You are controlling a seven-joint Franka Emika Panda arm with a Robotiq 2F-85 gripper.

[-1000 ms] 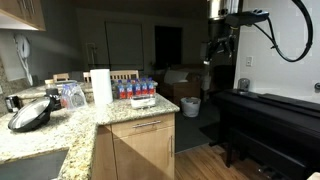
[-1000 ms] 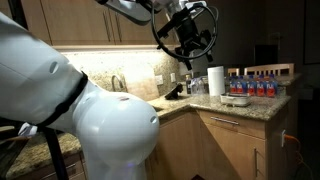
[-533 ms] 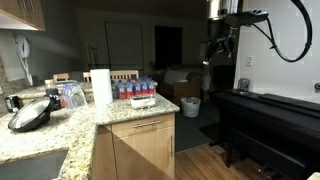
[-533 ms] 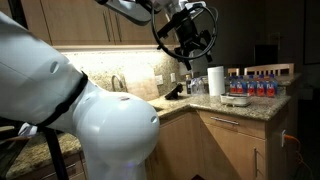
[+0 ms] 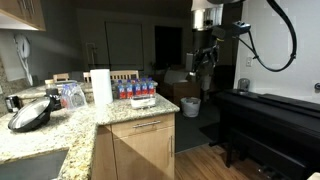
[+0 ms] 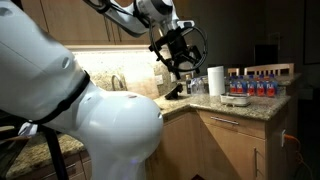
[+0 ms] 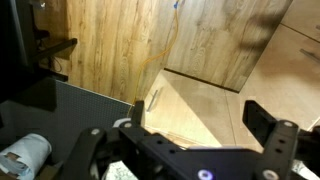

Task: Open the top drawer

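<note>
The robot's gripper is high above the top drawer's handle (image 6: 224,121), so it should come down in front of the cabinet (image 5: 160,148) and turn its fingers to fit the handle.
The top drawer (image 5: 143,129) is a shallow light-wood front with a silver bar handle under the granite counter; it is shut in both exterior views (image 6: 226,123). My gripper (image 5: 203,64) hangs high in the air, well above and away from the drawer, also in an exterior view (image 6: 172,62). In the wrist view the gripper (image 7: 198,116) is open and empty, its black fingers (image 7: 262,120) spread over light-wood cabinet panels. A short silver handle (image 7: 154,99) shows on a panel below; I cannot tell which front it belongs to.
On the granite counter (image 5: 60,135) stand a paper towel roll (image 5: 100,86), a pack of water bottles (image 5: 133,88) and a dark pan (image 5: 30,115). A dark piano-like unit (image 5: 270,108) and a bucket (image 5: 190,106) stand across the wood floor.
The arm has swung sideways, to the left in both exterior views, and the gripper has dropped slightly. The drawer has not moved.
</note>
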